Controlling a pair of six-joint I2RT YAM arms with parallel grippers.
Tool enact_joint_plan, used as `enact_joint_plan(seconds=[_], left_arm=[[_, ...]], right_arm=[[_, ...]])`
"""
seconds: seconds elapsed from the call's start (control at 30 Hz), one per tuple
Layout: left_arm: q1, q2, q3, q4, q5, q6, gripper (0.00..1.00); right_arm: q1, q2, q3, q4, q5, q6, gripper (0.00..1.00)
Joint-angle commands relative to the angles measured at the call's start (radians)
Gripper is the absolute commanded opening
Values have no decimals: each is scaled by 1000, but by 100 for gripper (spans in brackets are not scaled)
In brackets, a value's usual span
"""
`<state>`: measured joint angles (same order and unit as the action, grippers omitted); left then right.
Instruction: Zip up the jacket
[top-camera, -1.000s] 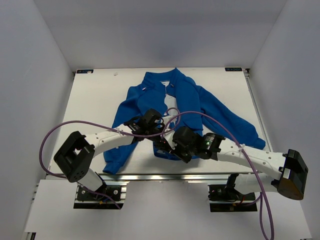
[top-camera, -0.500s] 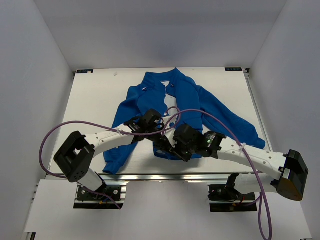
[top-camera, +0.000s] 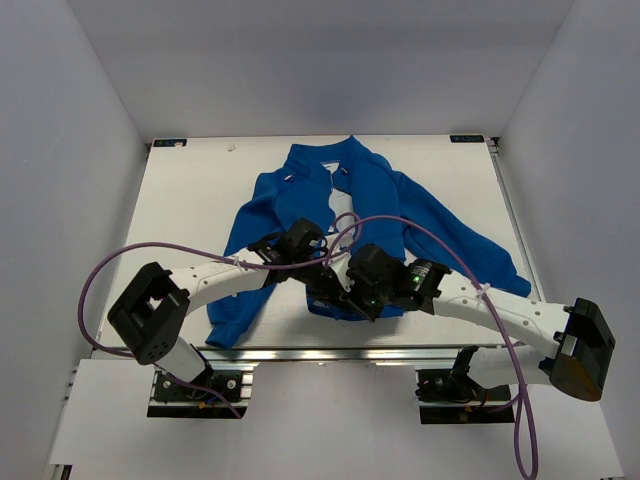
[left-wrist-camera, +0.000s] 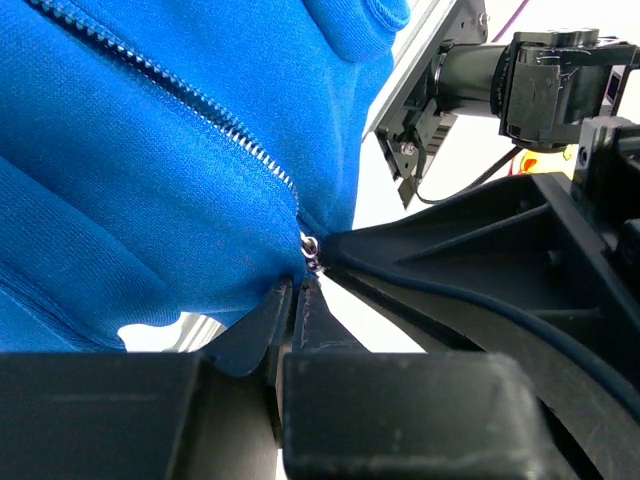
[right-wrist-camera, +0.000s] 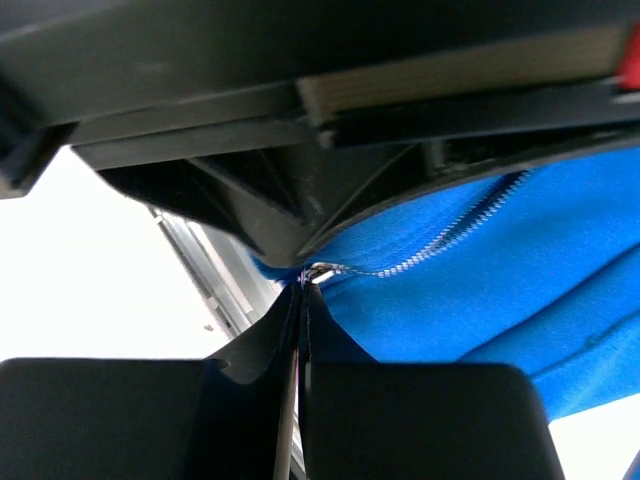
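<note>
The fingers of my right gripper hold the zipper pull (right-wrist-camera: 321, 270) while my left gripper holds the hem in place. I should carry on pulling with my right gripper toward the collar (top-camera: 340, 153) until the front closes.
The royal-blue jacket (top-camera: 375, 195) lies flat on the white table (top-camera: 190, 200), collar far, hem near; its front is open near the collar. Both grippers meet at the hem's middle. My left gripper (top-camera: 322, 279) is shut on the hem fabric (left-wrist-camera: 200, 270) beside the zipper's bottom end (left-wrist-camera: 298, 290). The zipper teeth (left-wrist-camera: 200, 105) run up and left from there. My right gripper (top-camera: 344, 292) faces it, shut (right-wrist-camera: 303, 290) on the small metal zipper pull (right-wrist-camera: 322, 268). The teeth (right-wrist-camera: 440, 245) lead right across the blue fleece. The hem's middle is hidden under both wrists in the top view.
The jacket's right sleeve (top-camera: 480, 255) reaches toward the table's right edge and the left sleeve (top-camera: 232, 310) toward the near edge. The table's metal front rail (top-camera: 300, 352) runs just below the hem. Purple cables (top-camera: 110, 265) loop above both arms. White walls enclose the table.
My right wrist has shifted slightly left and turned a little at the hem. My left arm and the jacket have hardly moved.
</note>
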<state>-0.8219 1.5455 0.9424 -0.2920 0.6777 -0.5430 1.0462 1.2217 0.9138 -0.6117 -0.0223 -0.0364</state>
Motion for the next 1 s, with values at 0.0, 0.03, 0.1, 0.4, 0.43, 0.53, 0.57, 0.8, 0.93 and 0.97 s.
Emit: enact_joint_plan(seconds=[0.0,0.03,0.1,0.4,0.43,0.53,0.57,0.8,0.93,0.97], left_arm=[[-14,-38,19,-9,63,34,0],[-14,-36,22,-10,66,35,0],[-14,-38,19,-10,72,35,0],[-13,-41,19,-19,98,37,0],[-14,-41,19,-22,99,37,0],[-13,-45,29,-48,99,47,0],[-14,-48,30,-50,100,49,0],[-14,-79,42,-117,100,77,0],[-14,-123,-8,-164,88,63,0],[-14,-136,-22,-167,86,54,0]], right_arm=[[-20,7,31,6,84,45,0],[-20,6,30,18,147,65,0],[-20,-2,23,20,218,78,0],[-20,-93,-33,161,415,79,0],[-20,-94,-49,179,432,79,0],[-20,-96,-62,228,501,79,0],[-20,-93,-64,237,519,81,0],[-44,-64,-64,412,538,41,0],[-133,13,-3,484,460,41,0],[-171,27,14,503,431,41,0]])
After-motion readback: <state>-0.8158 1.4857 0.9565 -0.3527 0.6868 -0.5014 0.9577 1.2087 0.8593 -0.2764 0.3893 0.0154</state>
